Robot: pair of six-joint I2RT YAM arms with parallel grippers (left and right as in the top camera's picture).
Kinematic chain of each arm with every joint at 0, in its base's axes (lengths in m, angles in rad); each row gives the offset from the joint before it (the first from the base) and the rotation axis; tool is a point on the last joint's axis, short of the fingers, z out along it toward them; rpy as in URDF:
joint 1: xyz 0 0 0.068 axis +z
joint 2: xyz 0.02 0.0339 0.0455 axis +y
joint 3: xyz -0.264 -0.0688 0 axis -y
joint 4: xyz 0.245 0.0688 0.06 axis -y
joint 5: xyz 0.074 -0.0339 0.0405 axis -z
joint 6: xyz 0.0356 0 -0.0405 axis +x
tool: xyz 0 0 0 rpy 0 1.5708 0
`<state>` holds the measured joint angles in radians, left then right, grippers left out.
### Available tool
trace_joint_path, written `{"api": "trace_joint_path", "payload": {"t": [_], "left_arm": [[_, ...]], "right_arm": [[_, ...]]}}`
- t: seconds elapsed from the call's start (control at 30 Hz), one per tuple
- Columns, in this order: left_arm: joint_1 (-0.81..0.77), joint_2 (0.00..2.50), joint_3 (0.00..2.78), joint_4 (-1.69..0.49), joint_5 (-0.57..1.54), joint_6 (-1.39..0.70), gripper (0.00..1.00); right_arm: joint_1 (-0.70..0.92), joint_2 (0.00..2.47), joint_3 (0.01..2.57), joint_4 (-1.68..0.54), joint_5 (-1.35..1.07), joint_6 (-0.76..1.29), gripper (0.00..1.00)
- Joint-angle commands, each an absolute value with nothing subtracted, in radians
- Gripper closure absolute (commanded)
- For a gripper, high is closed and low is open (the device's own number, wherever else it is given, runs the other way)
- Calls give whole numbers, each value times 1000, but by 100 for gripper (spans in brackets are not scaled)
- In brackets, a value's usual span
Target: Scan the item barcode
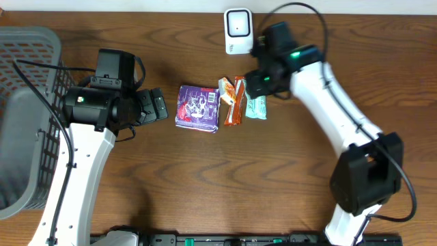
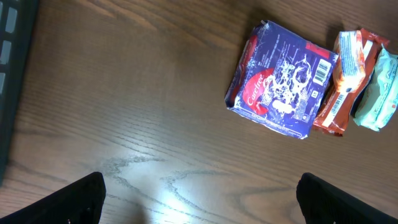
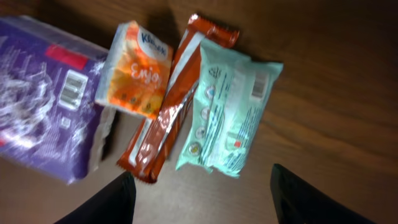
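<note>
The mint-green pack's barcode [image 3: 259,86] faces up, away from the scanner's window, so my right gripper should turn the pack [image 3: 219,115] over and retake it before scanning.
Four packets lie in a row mid-table: a purple pack [image 1: 198,108] [image 2: 280,84] [image 3: 43,118], an orange tissue pack [image 1: 226,91] [image 3: 137,71], an orange-brown bar [image 1: 235,102] [image 2: 339,99] [image 3: 171,112] and a mint-green pack [image 1: 256,107] [image 2: 380,93] [image 3: 227,112]. The purple pack's barcode [image 2: 320,71] faces up. A white scanner [image 1: 237,31] stands at the back. My right gripper [image 1: 263,85] [image 3: 202,199] hovers open just short of the mint pack, holding nothing. My left gripper [image 1: 158,106] [image 2: 199,199] is wide open over bare wood, left of the purple pack.
A grey mesh basket [image 1: 27,116] fills the left edge of the table. Bare wood lies in front of the packets and to the right of the mint pack.
</note>
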<state>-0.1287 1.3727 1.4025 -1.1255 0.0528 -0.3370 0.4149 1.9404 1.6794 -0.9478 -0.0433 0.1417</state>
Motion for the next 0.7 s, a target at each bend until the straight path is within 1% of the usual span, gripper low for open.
{"api": "trace_joint_path", "payload": {"t": [0.0,0.07,0.37,0.53,0.6,0.67], "left_arm": [[-125,1374,1408,-1129,44,-335,2],[-125,1374,1408,-1129,44,-335,2],[-125,1374,1408,-1129,44,-335,2],[-125,1374,1408,-1129,44,-335,2],[-125,1374,1408,-1129,44,-335,2],[-125,1374,1408,-1129,44,-335,2]], "right_arm": [[513,2016,1655,-946,352,256,35],[545,2058,1649,-948,422,304,36],[564,2163,1647,-922,389,321,38],[561,2214,1641,-873,385,317,41],[556,2234,1640,-869,383,318,44],[548,2256,1640,-867,377,321,50]]}}
